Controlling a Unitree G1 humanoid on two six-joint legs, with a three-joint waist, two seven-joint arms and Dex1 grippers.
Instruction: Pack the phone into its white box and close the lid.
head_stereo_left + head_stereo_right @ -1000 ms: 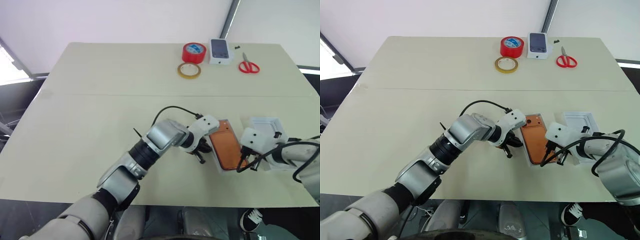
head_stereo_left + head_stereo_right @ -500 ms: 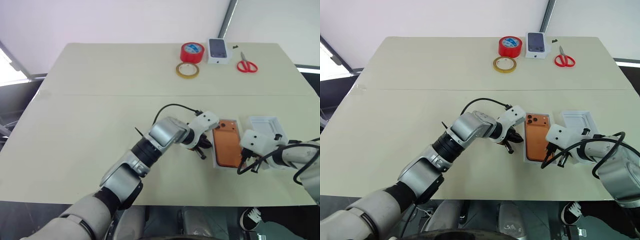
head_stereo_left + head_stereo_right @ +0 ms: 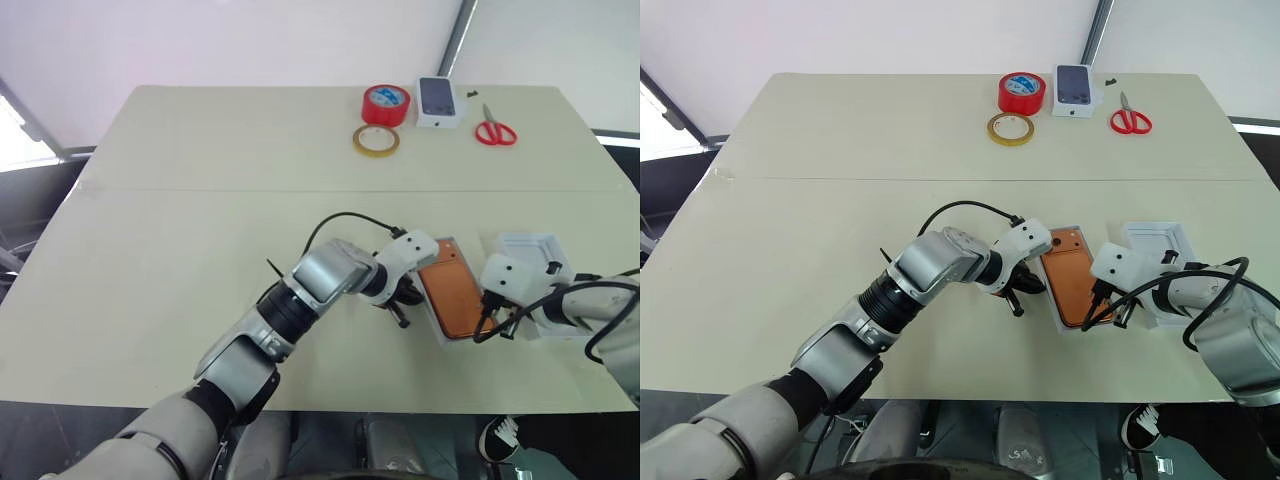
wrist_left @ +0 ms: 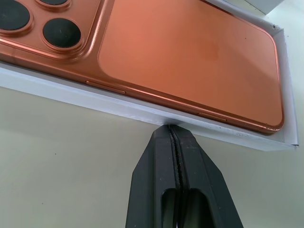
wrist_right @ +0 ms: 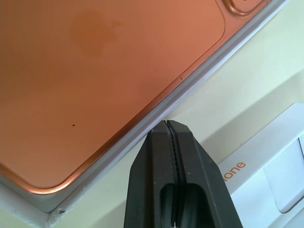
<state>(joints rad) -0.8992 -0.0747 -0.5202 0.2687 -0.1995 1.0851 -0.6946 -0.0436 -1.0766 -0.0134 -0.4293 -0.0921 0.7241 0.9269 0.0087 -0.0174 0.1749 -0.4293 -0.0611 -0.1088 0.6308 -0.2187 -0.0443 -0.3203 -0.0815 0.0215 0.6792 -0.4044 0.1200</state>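
The white lid is lying hollow side up next to the box, so the robot's right gripper should grab its long side nearest the box and flip it over the phone.
The orange phone lies back up inside the white box, its dark lens cluster at the far end. The box sits skewed on the table. My left gripper is shut, its tips pressed against the box's left long wall. My right gripper is shut too, its tips against the rim on the opposite side, near the phone's near corner. In the head views the left gripper and right gripper flank the box.
A flat white tray lies just right of the box, under my right wrist. At the table's far edge are a red tape roll, a clear tape ring, a small white carton and red scissors.
Half a second ago the box with the phone lay straight; now it is skewed again, far end leaning left, as a second ago. Both grippers stay shut at its sides.
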